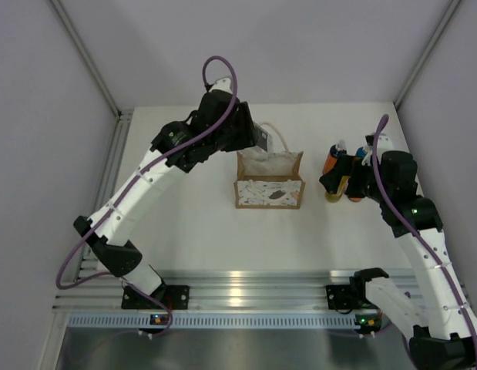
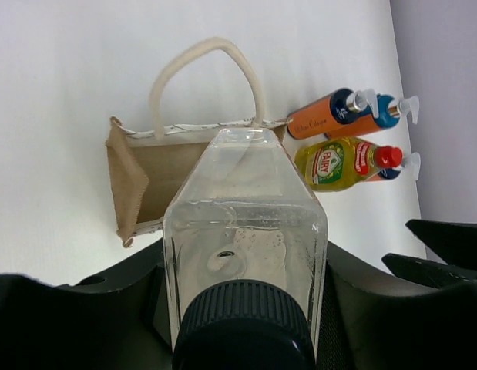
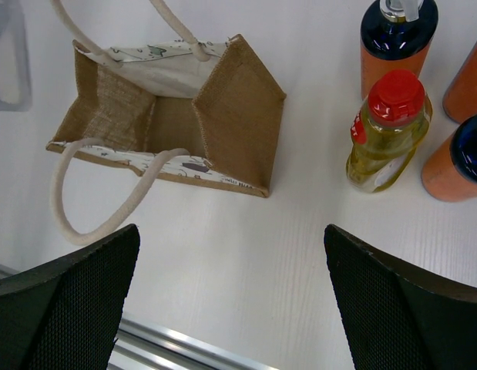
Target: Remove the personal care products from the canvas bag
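Note:
I carry on carrying the clear bottle [image 1: 263,140], which hangs clear of the canvas bag, with my left gripper to empty tabletop [image 1: 202,197] beside the bag until its base lands.
The canvas bag [image 1: 269,190] stands upright in mid table; it also shows in the left wrist view [image 2: 138,181] and the right wrist view [image 3: 223,108], where its inside looks empty. My left gripper [image 1: 259,139] is shut on the clear bottle [image 2: 242,208] with the dark grey cap, holding it over the bag's mouth. Three orange bottles [image 3: 396,46] [image 3: 469,77] [image 3: 458,162] and the slim yellow, red-capped bottle [image 3: 384,135] stand right of the bag. My right gripper [image 3: 230,293] is open and empty, above the table just left of these bottles.
The aluminium rail [image 1: 238,297] runs along the near table edge, and it shows under my right gripper [image 3: 192,347]. One of the bag's rope handles [image 3: 107,208] stands upright. Grey walls [image 1: 38,116] close in left, right and back.

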`<state>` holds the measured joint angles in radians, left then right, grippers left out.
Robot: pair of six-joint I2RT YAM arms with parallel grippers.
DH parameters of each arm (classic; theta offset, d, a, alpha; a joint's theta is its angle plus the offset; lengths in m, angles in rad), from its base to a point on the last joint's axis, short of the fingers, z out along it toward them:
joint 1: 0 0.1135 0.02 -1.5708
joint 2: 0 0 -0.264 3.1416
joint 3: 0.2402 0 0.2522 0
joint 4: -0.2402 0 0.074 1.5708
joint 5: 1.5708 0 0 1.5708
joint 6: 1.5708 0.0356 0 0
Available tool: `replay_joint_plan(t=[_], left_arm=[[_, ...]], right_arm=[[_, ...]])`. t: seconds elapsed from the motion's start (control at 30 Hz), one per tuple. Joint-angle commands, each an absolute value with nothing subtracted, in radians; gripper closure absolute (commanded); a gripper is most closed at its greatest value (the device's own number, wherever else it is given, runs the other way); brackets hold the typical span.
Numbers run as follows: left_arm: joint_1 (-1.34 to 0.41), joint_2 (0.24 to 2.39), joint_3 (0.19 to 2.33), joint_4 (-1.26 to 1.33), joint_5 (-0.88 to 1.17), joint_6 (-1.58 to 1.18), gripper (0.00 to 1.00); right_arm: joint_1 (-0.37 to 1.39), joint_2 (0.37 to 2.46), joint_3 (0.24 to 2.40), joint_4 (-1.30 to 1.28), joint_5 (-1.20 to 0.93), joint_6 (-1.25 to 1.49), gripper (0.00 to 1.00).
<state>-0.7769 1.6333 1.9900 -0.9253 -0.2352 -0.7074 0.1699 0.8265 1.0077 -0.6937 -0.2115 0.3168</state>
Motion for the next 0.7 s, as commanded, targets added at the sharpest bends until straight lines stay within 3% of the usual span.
replay_joint_plan(t=[0.0,0.33,0.67], left_arm=[[-0.758,1.513,1.99,-0.719,-0.357,-0.713,1.0],[-0.54,1.388,1.777,-0.729,-0.423,-0.689,1.0],[-0.505,1.433,1.623,-0.75,-0.517,-0.569,1.0]], right_arm=[[0.176,0.821,1.034,-0.684,-0.219,0.325,0.01],[0.176,0.796,1.051,-0.687,-0.225,0.337,0.01],[0.176,0.778,1.124,-0.718,-0.226,0.341,0.0]])
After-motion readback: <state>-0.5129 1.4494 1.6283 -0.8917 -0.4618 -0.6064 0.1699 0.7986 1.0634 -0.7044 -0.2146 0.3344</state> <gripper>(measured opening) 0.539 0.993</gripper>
